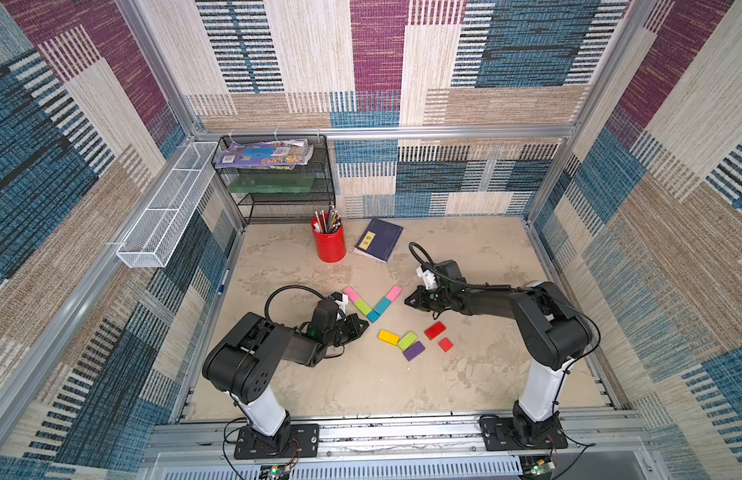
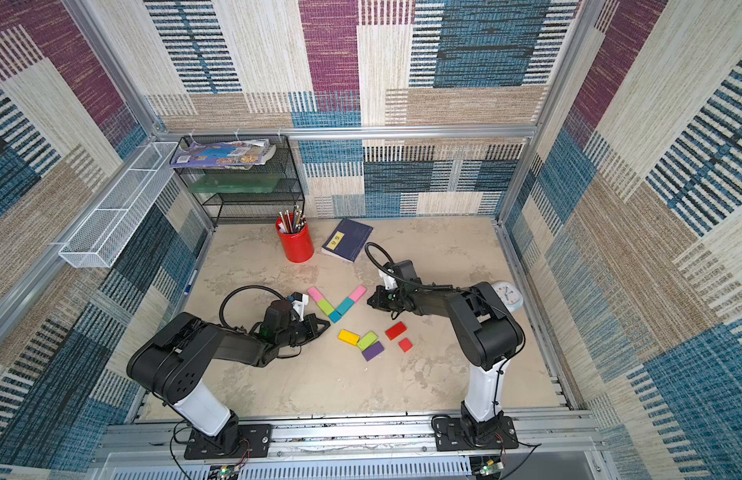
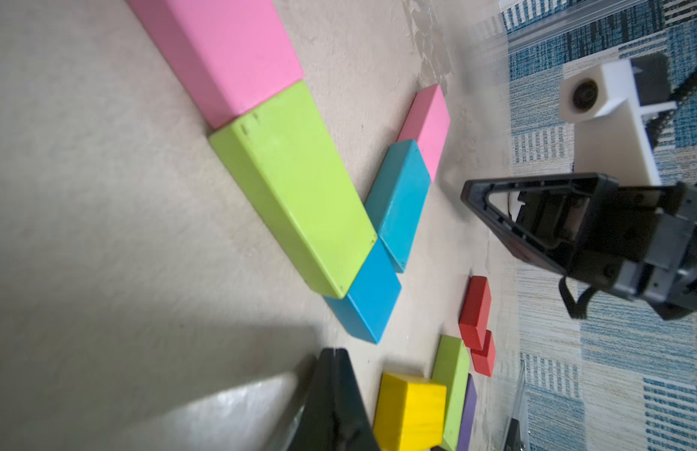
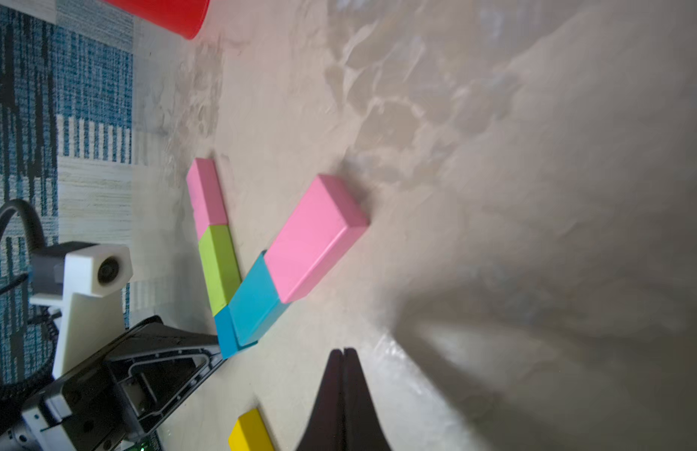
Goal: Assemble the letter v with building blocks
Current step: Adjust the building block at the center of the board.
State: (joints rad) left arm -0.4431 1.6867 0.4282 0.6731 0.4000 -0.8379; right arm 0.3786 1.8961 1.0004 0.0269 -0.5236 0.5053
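Note:
Next, I move my right gripper to the pink block's far end (image 4: 345,200) and gently push the block into line, because the teal rectangle's corner (image 4: 263,256) sticks out past the pink block's edge.
Five building blocks lie in a V on the table: pink (image 1: 352,294), lime green (image 1: 362,307), a teal square (image 1: 373,316) at the point, a teal rectangle (image 1: 382,305) and pink (image 1: 394,292). Nearer the front lie loose yellow (image 1: 388,336), lime green (image 1: 407,340), purple (image 1: 414,351) and two red blocks (image 1: 435,330). My left gripper (image 1: 365,325) is shut and empty, its tip just left of the V's point. My right gripper (image 1: 406,300) is also shut and empty, just right of the right pink block. The wrist views show each pair of jaws pressed together: left gripper (image 3: 333,351), right gripper (image 4: 344,350).
A red pencil cup (image 1: 329,243) and a navy book (image 1: 378,239) stand behind the V. A black mesh shelf (image 1: 278,183) fills the back left corner, with a white wire basket (image 1: 169,208) on the left wall. A small clock (image 2: 507,295) lies behind the right arm.

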